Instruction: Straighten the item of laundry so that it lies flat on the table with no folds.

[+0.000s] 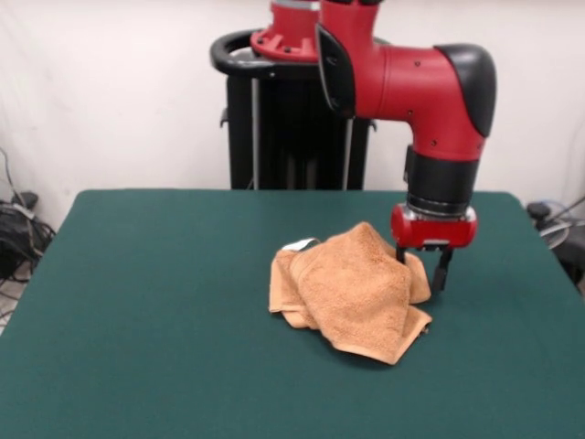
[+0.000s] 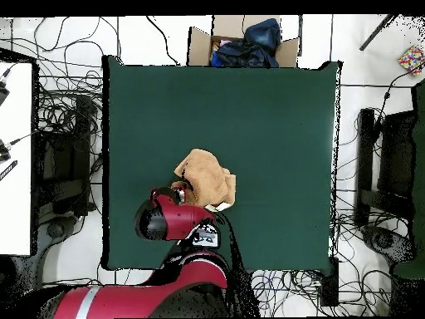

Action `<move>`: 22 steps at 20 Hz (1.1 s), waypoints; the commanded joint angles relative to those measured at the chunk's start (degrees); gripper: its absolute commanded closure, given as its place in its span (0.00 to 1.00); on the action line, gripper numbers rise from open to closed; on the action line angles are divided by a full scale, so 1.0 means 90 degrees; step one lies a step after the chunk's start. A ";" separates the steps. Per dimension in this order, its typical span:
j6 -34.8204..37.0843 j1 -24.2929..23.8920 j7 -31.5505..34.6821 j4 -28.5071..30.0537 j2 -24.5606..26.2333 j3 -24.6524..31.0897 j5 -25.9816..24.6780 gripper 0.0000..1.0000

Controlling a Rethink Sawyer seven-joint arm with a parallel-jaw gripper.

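The orange-tan towel (image 1: 355, 291) will hang down long when I lift it and fold over itself when I lower it, because loose layers (image 1: 413, 326) stick out around the heap.
The orange-tan towel (image 1: 352, 291) lies crumpled in a folded heap near the middle of the dark green table (image 1: 155, 302). Its small white tag (image 1: 300, 245) shows at the heap's far left edge. My gripper (image 1: 421, 268) hangs straight down at the towel's right side, low over the table. Its fingers (image 1: 442, 272) stand apart, with the towel's right edge between them. In the overhead view the towel (image 2: 206, 179) lies just above my red arm (image 2: 170, 220), which hides the gripper, on the table (image 2: 274, 125).
The black pedestal (image 1: 292, 128) stands behind the table's far edge. In the overhead view a cardboard box (image 2: 243, 43) with dark cloth sits beyond the table's top edge. Cables lie on the floor around the table.
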 commanded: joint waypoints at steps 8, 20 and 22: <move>-0.0173 0.0023 0.1343 -0.0370 0.0363 0.0067 0.0394 1.00; 0.0065 0.0011 0.1331 -0.0161 -0.0048 0.0098 0.0353 1.00; 0.0327 -0.0076 0.1294 0.0003 -0.0455 0.0182 0.0284 1.00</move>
